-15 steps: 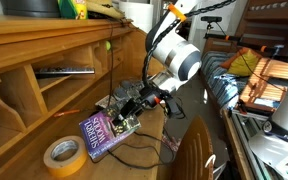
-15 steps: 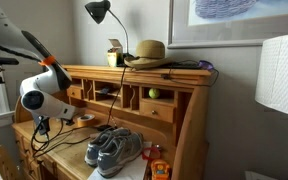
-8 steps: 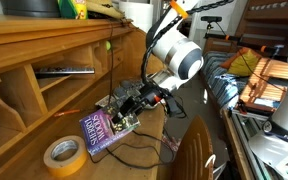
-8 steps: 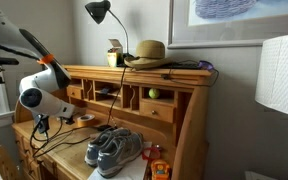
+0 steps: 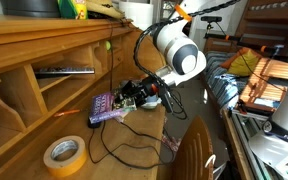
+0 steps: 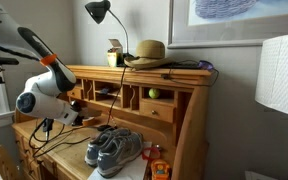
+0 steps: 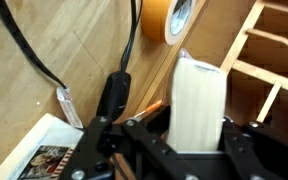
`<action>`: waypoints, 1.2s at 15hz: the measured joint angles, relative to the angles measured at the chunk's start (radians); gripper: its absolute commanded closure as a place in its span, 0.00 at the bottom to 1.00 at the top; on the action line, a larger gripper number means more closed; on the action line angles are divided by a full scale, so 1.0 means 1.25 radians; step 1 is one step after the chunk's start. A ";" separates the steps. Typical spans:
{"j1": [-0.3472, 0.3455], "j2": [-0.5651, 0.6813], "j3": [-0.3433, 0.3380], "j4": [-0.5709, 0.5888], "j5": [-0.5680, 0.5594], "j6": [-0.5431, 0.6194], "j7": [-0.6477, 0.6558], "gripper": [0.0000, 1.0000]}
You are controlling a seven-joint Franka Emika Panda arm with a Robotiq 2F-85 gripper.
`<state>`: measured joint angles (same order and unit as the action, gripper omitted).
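The purple book [image 5: 101,107] is hanging at a tilt below the opening of the shelf compartment, so my gripper should lift the book and make it level before it slides the book into the compartment [image 5: 66,79].
My gripper [image 5: 134,97] is shut on a purple paperback book [image 5: 106,108] and holds it tilted, raised off the wooden desk [image 5: 134,150]. In the wrist view the book's white page edge [image 7: 199,100] stands between the two black fingers [image 7: 102,140], which press on its covers, with the gripper [image 7: 174,138] around its lower end. In an exterior view the gripper [image 6: 70,113] hangs low over the desk in front of the cubbyholes. A roll of yellow tape [image 5: 64,155] lies on the desk below the book, and shows at the top of the wrist view as the tape roll [image 7: 170,18].
A black cable [image 5: 114,150] loops over the desk under the gripper. Grey sneakers [image 6: 114,150] sit on the desk. Wooden shelf compartments [image 5: 54,75] line the desk's back, one holding a green ball [image 6: 153,93]. A straw hat [image 6: 149,52] and a lamp [image 6: 99,12] are on top.
The book was already held in the gripper above the desk. The gripper has carried it higher and toward the shelf side.
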<state>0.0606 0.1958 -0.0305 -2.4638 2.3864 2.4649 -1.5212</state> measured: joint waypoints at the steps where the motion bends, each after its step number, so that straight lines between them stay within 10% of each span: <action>1: 0.000 0.002 -0.005 0.000 0.040 0.000 0.000 0.92; 11: -0.090 -0.010 -0.112 0.036 0.101 -0.051 0.110 0.92; 18: -0.032 -0.016 -0.037 -0.004 0.096 -0.134 0.038 0.92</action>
<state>0.0203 0.1763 -0.0767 -2.4693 2.5066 2.2976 -1.4739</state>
